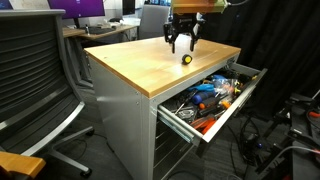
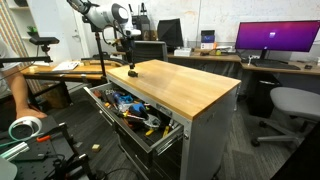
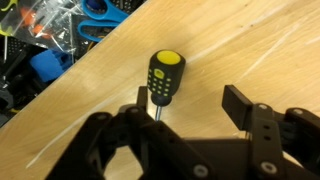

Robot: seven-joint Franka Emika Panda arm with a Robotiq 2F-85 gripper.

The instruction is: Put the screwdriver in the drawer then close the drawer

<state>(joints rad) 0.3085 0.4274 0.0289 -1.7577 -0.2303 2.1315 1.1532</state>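
My open gripper needs to move over the screwdriver's black handle (image 3: 165, 76) and centre that before closing, because it is off to one side by the screwdriver's thin shaft (image 3: 158, 113).
The screwdriver (image 3: 163, 78), stubby and black with a yellow cap, lies on the wooden cabinet top in the wrist view. It also shows in both exterior views (image 1: 186, 59) (image 2: 133, 71). My gripper (image 3: 190, 105) is open and hangs just above it, with the handle next to one finger and not held. The gripper is also in both exterior views (image 1: 183, 46) (image 2: 128, 60). The drawer (image 1: 228, 112) (image 2: 155, 142) under the wooden top is pulled open and full of orange and blue tools.
The wooden top (image 1: 140, 62) (image 2: 190, 88) spreads wide around the screwdriver. An office chair (image 1: 35, 75) stands beside the cabinet. Desks with monitors (image 2: 270, 40) stand behind, and cables lie on the floor (image 1: 275, 140).
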